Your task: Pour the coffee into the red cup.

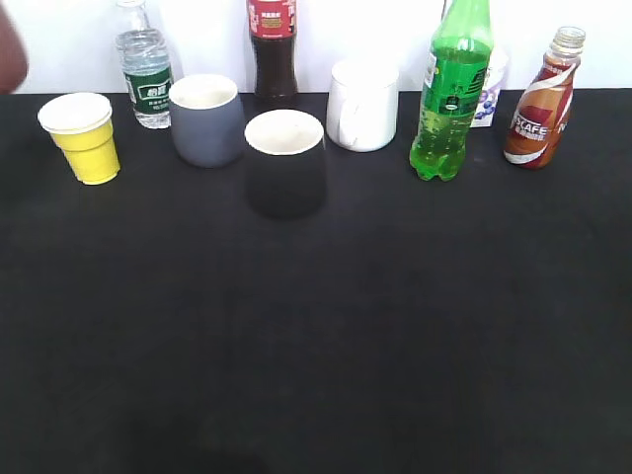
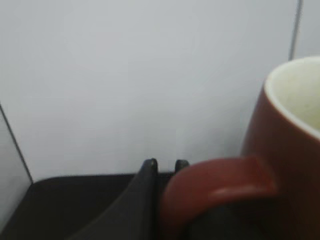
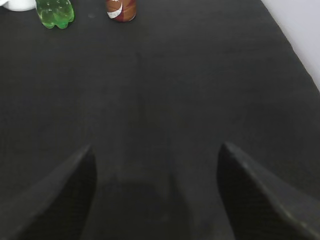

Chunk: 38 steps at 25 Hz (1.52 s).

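Real liquid will flow out in a thin brown stream when I tilt the bottle [image 1: 539, 111], because the coffee bottle's narrow neck [image 1: 567, 42] is uncapped.
The red cup [image 2: 285, 150], brownish-red with a white inside, fills the right of the left wrist view. My left gripper [image 2: 165, 165] is shut on its handle [image 2: 215, 185] and holds it in front of a white wall. A blurred dark red shape [image 1: 8, 47] shows at the exterior view's top left edge. The coffee bottle [image 1: 540, 99], open at the neck, stands at the back right and also shows in the right wrist view [image 3: 121, 9]. My right gripper [image 3: 156, 150] is open and empty above bare black table, well short of the bottle. Neither gripper itself shows in the exterior view.
Along the back of the black table [image 1: 316, 336] stand a yellow paper cup [image 1: 85, 138], a water bottle [image 1: 145, 74], a grey cup [image 1: 206, 120], a cola bottle [image 1: 274, 49], a black cup [image 1: 285, 163], a white mug [image 1: 362, 105] and a green bottle [image 1: 452, 94].
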### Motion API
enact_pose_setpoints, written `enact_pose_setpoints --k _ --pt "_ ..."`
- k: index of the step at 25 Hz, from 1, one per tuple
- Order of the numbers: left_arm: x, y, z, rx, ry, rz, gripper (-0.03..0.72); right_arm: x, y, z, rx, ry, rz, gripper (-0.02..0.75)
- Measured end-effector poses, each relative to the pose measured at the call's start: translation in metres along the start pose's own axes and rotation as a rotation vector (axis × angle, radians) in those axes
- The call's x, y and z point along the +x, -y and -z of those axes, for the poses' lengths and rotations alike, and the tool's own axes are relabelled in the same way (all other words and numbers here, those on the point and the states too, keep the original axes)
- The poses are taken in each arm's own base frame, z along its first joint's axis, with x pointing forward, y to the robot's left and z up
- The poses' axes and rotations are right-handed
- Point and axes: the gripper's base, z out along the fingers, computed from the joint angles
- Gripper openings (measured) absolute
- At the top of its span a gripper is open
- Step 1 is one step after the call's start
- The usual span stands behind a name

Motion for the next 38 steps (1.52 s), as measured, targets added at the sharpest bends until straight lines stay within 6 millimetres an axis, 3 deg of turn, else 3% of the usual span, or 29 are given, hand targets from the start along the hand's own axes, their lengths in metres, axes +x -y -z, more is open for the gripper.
enact_pose_setpoints --k 2,5,12,14,20,22,25,28,33,38 --pt "0.001 0.018 0.027 0.056 0.005 -0.006 0.071 0.0 0.0 0.0 0.0 0.0 0.0 0.587" --pt "0.002 0.05 0.051 0.183 -0.01 -0.026 0.07 0.0 0.0 0.0 0.0 0.0 0.0 0.587" --pt "0.0 0.118 0.074 0.5 -0.012 -0.068 0.069 0.0 0.0 0.0 0.0 0.0 0.0 0.587" --pt "0.0 0.128 0.079 0.547 -0.01 -0.075 0.069 0.0 0.0 0.0 0.0 0.0 0.0 0.587" --pt "0.001 0.129 0.08 0.554 -0.013 -0.077 0.069 -0.007 0.0 -0.001 -0.001 0.016 0.001 0.587" --pt "0.001 0.129 0.08 0.554 -0.013 -0.077 0.069 -0.023 -0.001 -0.011 -0.004 0.047 0.004 0.587" --pt "0.001 0.129 0.08 0.554 -0.013 -0.077 0.069 -0.06 -0.004 -0.033 -0.018 0.235 0.009 0.587" --pt "0.001 0.129 0.08 0.554 -0.013 -0.077 0.069 -0.085 -0.007 -0.071 -0.03 0.26 0.014 0.587" --pt "0.001 0.129 0.08 0.554 -0.013 -0.077 0.069 -0.099 -0.011 -0.124 -0.043 0.248 0.018 0.587" --pt "0.001 0.129 0.08 0.554 -0.013 -0.077 0.069 -0.099 -0.014 -0.172 -0.053 0.218 0.022 0.587"
